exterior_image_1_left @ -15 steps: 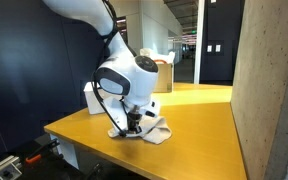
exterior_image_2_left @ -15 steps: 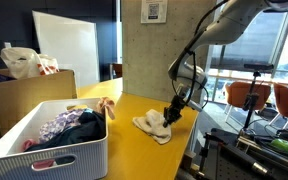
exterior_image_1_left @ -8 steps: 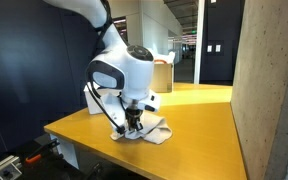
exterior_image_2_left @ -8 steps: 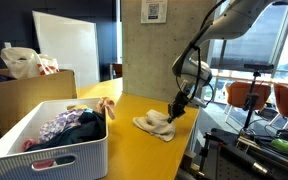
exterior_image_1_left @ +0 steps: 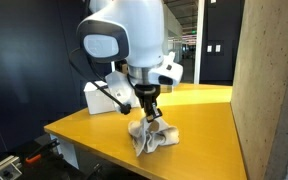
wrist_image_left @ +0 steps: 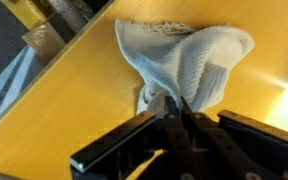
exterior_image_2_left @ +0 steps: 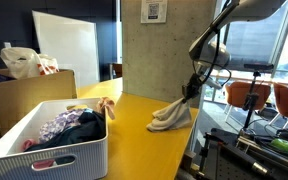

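Note:
The cream-white cloth lies bunched point(exterior_image_1_left: 156, 138) under my gripper near the table's edge, so I should pull its pinched edge outward across the open tabletop point(exterior_image_1_left: 109, 128) and spread it wider.
A cream-white cloth point(exterior_image_1_left: 151, 137) hangs from my gripper point(exterior_image_1_left: 150, 115), which is shut on its top edge. The cloth's lower part still drags on the yellow table point(exterior_image_1_left: 199, 140). In an exterior view the same cloth point(exterior_image_2_left: 172, 115) stretches up from the table to the gripper point(exterior_image_2_left: 191, 94) near the table's far end. The wrist view shows the fingers point(wrist_image_left: 167, 106) pinched together on a fold of the cloth point(wrist_image_left: 189, 55), whose body spreads out below over the yellow tabletop point(wrist_image_left: 74, 110).
A white basket point(exterior_image_2_left: 44, 150) full of mixed clothes stands on the table's near end. A cardboard box point(exterior_image_2_left: 24, 90) with a bag sits behind it. A concrete pillar point(exterior_image_1_left: 269, 90) stands beside the table, and chairs point(exterior_image_2_left: 254, 95) stand beyond the table's end.
The gripper has shut on the cloth and risen, pulling the cloth up from lying flat on the table so that it now hangs from the fingers.

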{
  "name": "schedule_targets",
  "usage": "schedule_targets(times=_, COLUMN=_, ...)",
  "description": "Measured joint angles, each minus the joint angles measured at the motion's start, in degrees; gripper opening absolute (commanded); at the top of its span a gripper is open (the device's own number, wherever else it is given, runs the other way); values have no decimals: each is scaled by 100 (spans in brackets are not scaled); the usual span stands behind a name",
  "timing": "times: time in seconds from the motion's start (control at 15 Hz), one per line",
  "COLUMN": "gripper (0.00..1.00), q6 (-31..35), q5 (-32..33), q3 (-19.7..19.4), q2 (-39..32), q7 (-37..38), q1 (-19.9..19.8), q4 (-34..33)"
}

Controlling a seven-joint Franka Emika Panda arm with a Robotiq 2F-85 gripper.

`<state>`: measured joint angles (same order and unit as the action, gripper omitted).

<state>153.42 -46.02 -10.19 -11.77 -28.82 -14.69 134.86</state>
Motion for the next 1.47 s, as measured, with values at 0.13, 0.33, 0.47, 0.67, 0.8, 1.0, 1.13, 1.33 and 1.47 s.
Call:
schedule_targets(times=0.13, gripper=1, q6=53, q5=963, q3=-480, q2=144, q7=901, q1=56, q4=-69)
schedule_targets(times=0.33, gripper=1, q6=48, q5=2207, q3=-1193, q2=-48, q7=2155, q1=182, q4=-687)
schedule_targets(times=0.47, gripper=1, q6=-114, q5=2857, q3=-1512, q2=-352, q7=2942, q1=308, q4=-1323)
schedule_targets(times=0.67, gripper=1, q6=-686, q5=3450, q3=-1295, q2=-714, q7=3594, q1=310, q4=-2093)
schedule_targets(times=0.8, gripper=1, q6=-1220, q5=3481, q3=-864, q2=-801, q7=3596, q1=323, q4=-2331)
schedule_targets(times=1.0, gripper=1, q6=-1659, q5=3444, q3=-161, q2=-810, q7=3522, q1=425, q4=-2320)
schedule_targets(times=1.13, gripper=1, q6=-1876, q5=3297, q3=226, q2=-808, q7=3330, q1=483, q4=-2249)
schedule_targets(times=1.33, gripper=1, q6=-2259, q5=2914, q3=593, q2=-782, q7=2654, q1=472, q4=-2144)
schedule_targets(times=1.47, gripper=30, q6=-2570, q5=2720, q3=704, q2=-748, q7=2100, q1=431, q4=-2091)
